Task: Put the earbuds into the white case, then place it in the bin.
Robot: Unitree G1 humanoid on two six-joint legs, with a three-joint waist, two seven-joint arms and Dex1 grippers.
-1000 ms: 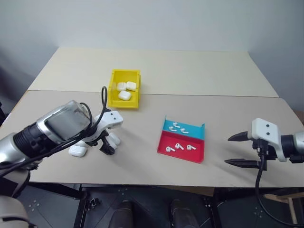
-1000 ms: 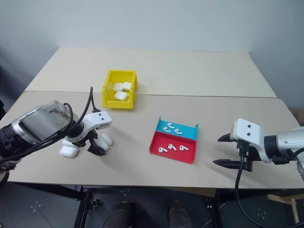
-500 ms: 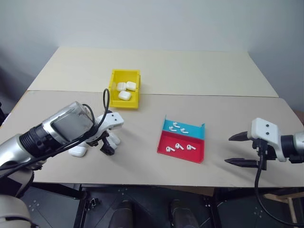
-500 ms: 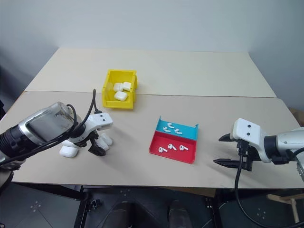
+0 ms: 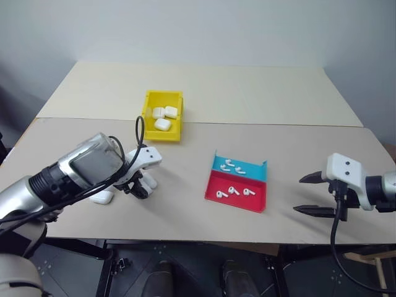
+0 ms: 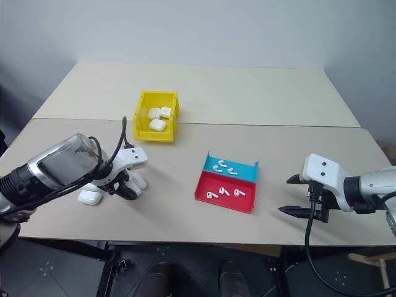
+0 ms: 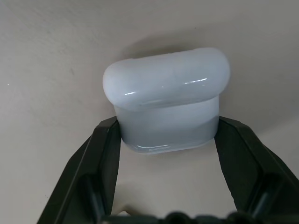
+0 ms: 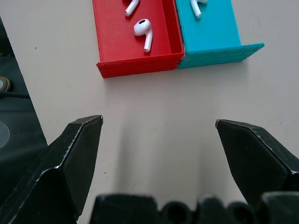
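Observation:
Next, my left gripper lifts the case and turns the white case's open side (image 5: 149, 180) toward the tray (image 5: 237, 181) before earbuds go in, because that side faces the table.
My left gripper (image 7: 166, 142) is shut on a glossy white case (image 7: 166, 105) that rests on the table, one black finger (image 7: 105, 158) pressed against each of its sides. In the head views this gripper (image 5: 141, 187) points steeply down at the table's left front. Several earbuds (image 5: 234, 191) lie in the red-and-blue tray (image 5: 257, 199), some in the red half and some in the blue half. The yellow bin (image 5: 162, 137) stands behind the left arm with three white cases in it. My right gripper (image 5: 309, 193) hovers open and empty right of the tray, its fingers (image 8: 84, 140) spread wide.
A second white case (image 5: 102, 198) lies on the table just left of my left gripper. The table's front edge runs close below both grippers. A seam (image 5: 278, 125) crosses the table under the bin and behind the tray.
My left gripper's fingers have closed on the white case. Neither arm has shifted noticeably, and the right gripper has stayed open.

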